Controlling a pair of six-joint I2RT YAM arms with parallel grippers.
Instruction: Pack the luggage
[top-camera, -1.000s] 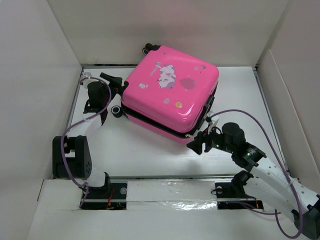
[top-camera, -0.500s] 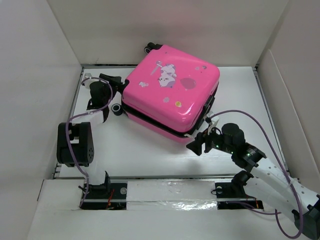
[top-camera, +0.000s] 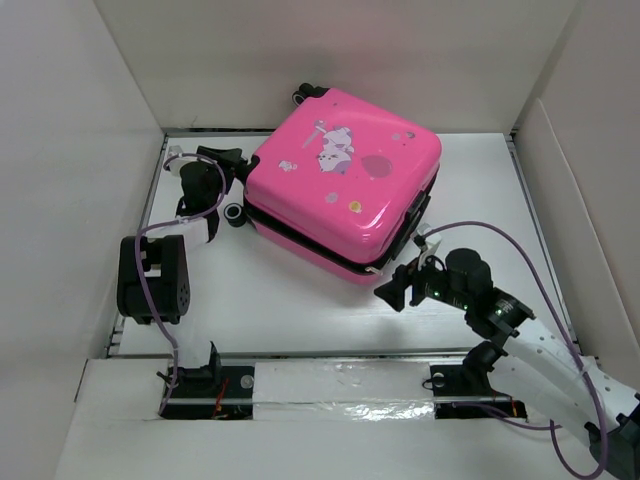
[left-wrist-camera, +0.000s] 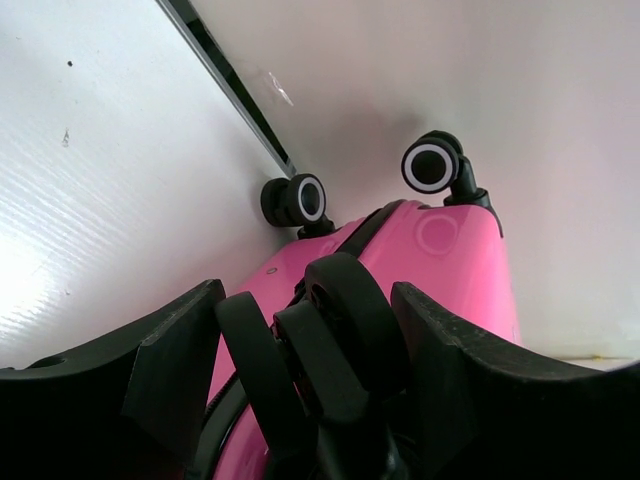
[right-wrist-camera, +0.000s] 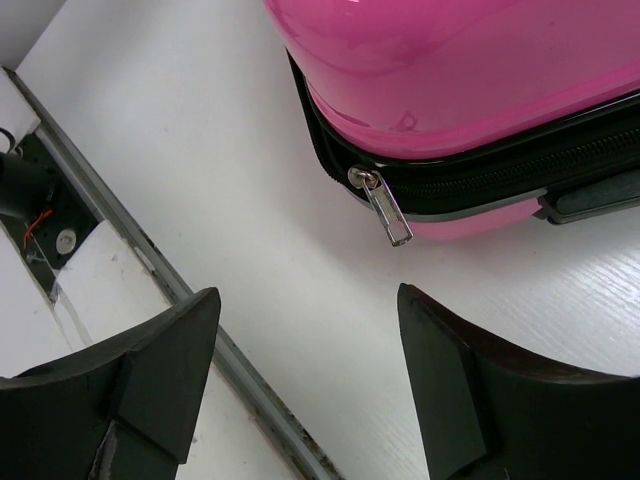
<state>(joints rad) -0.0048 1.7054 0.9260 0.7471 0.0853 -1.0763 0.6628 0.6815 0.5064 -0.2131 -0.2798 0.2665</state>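
The suitcase (top-camera: 310, 235) lies slanted with my left gripper at one caster wheel, so my right gripper should brace the suitcase's near corner (top-camera: 372, 268) while my left gripper swings the suitcase square.
The luggage (top-camera: 342, 180) is a bright pink hard-shell suitcase with a cartoon print, lying flat and closed at the back middle of the table. My left gripper (top-camera: 222, 163) is at its left corner, and in the left wrist view its fingers (left-wrist-camera: 170, 345) stand on either side of a black caster wheel (left-wrist-camera: 340, 310) that fills the gap. My right gripper (top-camera: 396, 285) is open and empty at the suitcase's near corner. In the right wrist view the silver zipper pull (right-wrist-camera: 388, 213) hangs just beyond the fingers (right-wrist-camera: 165, 355).
Two more caster wheels (left-wrist-camera: 432, 165) show against the back wall. White walls enclose the table on the left, back and right. A metal rail (top-camera: 330, 355) runs along the near edge, and a purple cable (top-camera: 520, 250) loops by the right arm.
The left arm's elbow has swung up and back while its gripper stayed at the suitcase corner. The suitcase has shifted slightly. The right gripper has barely moved.
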